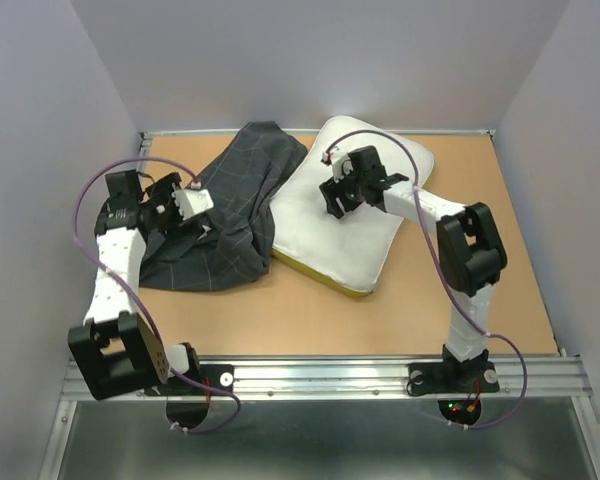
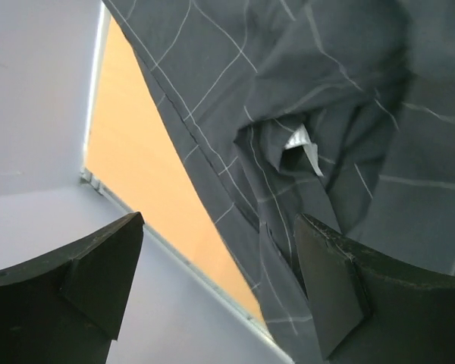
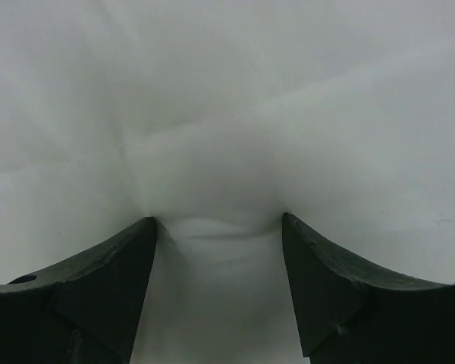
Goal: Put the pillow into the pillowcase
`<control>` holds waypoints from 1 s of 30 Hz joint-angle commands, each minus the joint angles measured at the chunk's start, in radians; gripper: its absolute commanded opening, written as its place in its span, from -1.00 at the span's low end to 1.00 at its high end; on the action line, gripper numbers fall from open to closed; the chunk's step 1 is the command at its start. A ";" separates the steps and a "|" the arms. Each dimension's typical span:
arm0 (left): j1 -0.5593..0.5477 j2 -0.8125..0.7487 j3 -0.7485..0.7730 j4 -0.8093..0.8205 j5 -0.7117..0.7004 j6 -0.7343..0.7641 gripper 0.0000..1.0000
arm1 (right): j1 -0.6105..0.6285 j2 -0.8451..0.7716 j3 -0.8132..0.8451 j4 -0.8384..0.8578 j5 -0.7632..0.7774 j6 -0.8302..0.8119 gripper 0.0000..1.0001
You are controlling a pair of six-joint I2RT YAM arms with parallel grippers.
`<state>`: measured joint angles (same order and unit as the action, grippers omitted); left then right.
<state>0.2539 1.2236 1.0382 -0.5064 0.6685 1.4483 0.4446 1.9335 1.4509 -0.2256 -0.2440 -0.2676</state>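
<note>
The pillowcase lies crumpled [image 1: 234, 222] against the pillow's edge. I should move the white pillow [image 1: 332, 238] out of the way first, then help spread the pillowcase out flat with my left gripper.
The pillow [image 1: 352, 238], white with a yellow edge band, lies flat at the middle right of the table. My right gripper [image 1: 336, 194] presses down on its upper left part. In the right wrist view its fingers are spread open and dug into the white pillow [image 3: 227, 98], and a fold bulges between the right gripper [image 3: 218, 224] tips. The dark grey checked pillowcase [image 1: 230, 215] lies crumpled to the pillow's left, overlapping its edge. My left gripper [image 1: 202, 218] is at the pillowcase's left side. In its wrist view the left gripper [image 2: 216, 258] is open, its right finger in the air above the pillowcase [image 2: 349, 114].
Grey walls close in the wooden table [image 1: 280, 310] at the left, back and right. A metal rail [image 1: 330, 375] runs along the near edge by the arm bases. A small white tag [image 2: 303, 148] shows in a fold of the cloth.
</note>
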 commanded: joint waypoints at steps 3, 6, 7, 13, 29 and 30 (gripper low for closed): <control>-0.108 0.304 0.256 0.244 -0.246 -0.511 0.86 | -0.020 0.154 0.077 -0.251 0.185 0.004 0.42; -0.177 0.450 0.399 0.256 -0.352 -0.565 0.89 | -0.070 0.176 0.023 -0.374 0.241 -0.045 0.38; -0.195 0.520 0.430 0.259 -0.384 -0.569 0.90 | -0.119 0.161 0.005 -0.394 0.241 -0.057 0.37; -0.324 0.735 0.661 0.264 -0.488 -0.530 0.97 | -0.303 0.067 -0.121 -0.509 0.310 -0.160 0.34; -0.467 1.198 1.029 0.207 -0.717 -0.543 0.49 | -0.301 -0.130 0.081 -0.702 -0.134 -0.096 0.37; -0.443 1.215 1.049 0.194 -0.730 -0.554 0.44 | -0.282 -0.127 0.097 -0.702 -0.147 -0.072 0.35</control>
<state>-0.2474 2.4031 2.0045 -0.2771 0.0818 0.9459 0.0956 1.8385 1.4338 -0.8585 -0.1993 -0.4141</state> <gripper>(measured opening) 0.750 0.691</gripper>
